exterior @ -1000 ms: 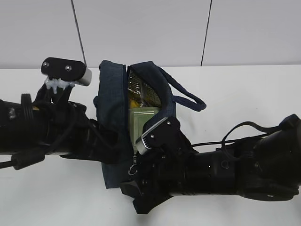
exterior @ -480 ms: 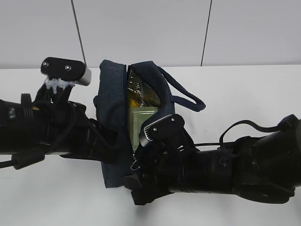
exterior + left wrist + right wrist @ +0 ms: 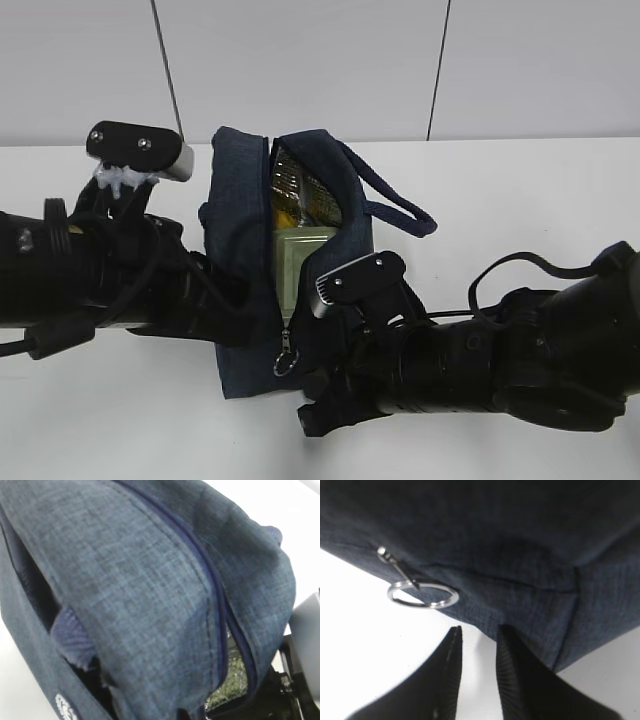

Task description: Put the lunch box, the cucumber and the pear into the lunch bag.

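Note:
I should swing my right gripper's narrow fingers across, because they face the bag's lower edge beside the metal ring pull. I should open them wide around the ring pull.
The navy lunch bag stands mid-table with its top zipper open. Inside, the sage-green lid of the lunch box shows, with a yellow bit of the pear behind it. The cucumber is hidden. My left arm reaches the bag's left side; its jaws are buried under bag fabric that fills the left wrist view, shut on it. My right gripper sits at the bag's near end, jaws slightly apart over bare table, nothing between them. The metal ring pull hangs just left of the fingertips.
The bag's loop handle sticks out to the right above the white table. A white wall stands behind the table. Both black arms crowd the bag from left and right.
My right arm has drawn back to the right, off the bag's near end, uncovering the ring pull. Its jaws have narrowed. The left arm and the bag have stayed put.

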### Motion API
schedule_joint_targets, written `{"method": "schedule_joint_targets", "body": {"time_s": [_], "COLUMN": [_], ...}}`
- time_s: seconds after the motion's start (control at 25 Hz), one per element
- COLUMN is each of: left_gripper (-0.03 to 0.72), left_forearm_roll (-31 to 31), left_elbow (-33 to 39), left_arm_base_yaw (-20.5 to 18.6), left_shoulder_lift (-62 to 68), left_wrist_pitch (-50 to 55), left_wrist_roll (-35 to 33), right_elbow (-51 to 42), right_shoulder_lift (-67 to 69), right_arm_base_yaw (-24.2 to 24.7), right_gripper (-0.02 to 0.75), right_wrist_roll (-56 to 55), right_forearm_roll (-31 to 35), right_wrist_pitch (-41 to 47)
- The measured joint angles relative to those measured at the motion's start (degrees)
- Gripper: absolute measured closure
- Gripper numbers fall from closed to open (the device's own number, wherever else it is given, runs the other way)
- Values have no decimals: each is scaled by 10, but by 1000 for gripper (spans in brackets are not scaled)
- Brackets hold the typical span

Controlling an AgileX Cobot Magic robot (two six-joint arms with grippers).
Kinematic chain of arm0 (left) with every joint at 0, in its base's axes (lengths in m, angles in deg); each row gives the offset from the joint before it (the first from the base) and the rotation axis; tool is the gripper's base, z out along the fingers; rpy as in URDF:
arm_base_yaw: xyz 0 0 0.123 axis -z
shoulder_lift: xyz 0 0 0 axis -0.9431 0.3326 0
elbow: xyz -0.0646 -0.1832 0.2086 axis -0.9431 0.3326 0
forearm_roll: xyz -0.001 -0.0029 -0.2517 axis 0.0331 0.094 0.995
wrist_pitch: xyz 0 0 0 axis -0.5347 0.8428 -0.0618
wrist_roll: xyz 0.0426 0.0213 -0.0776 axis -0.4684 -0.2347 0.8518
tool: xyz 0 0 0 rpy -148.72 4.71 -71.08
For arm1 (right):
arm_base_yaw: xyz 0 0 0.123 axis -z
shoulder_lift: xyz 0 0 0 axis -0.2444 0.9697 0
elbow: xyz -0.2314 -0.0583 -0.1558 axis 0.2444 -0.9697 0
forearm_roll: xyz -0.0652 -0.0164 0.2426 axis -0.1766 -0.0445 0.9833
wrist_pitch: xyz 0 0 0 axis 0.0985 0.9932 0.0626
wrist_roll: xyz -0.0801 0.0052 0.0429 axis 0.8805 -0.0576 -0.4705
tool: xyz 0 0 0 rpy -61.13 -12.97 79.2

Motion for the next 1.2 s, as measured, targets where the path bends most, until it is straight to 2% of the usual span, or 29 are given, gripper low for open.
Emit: {"method": "schedule_joint_targets", "body": {"time_s": [0.16,0.28,0.4,0.6,0.76,1.2], "left_gripper": [685,685,685,685,685,685], "left_forearm_roll": [0,0,0,0,0,0], "left_elbow": [0,0,0,0,0,0], "left_arm_base_yaw": [0,0,0,0,0,0], "left_shoulder_lift": [0,0,0,0,0,0], "left_wrist_pitch": [0,0,0,0,0,-1], "left_wrist_roll": [0,0,0,0,0,0], "right_elbow": [0,0,0,0,0,0], "right_shoulder_lift": [0,0,0,0,0,0], "right_arm_base_yaw": [0,0,0,0,0,0], "right_gripper": [551,533,483,342,315,313], "right_wrist_roll": [-2,-26,-58,-82,-86,-87], "right_forearm_roll": [-28,-79,-110,-128,-110,-15], "right_wrist_pitch": [-6,-38,-65,-75,-78,-84]}}
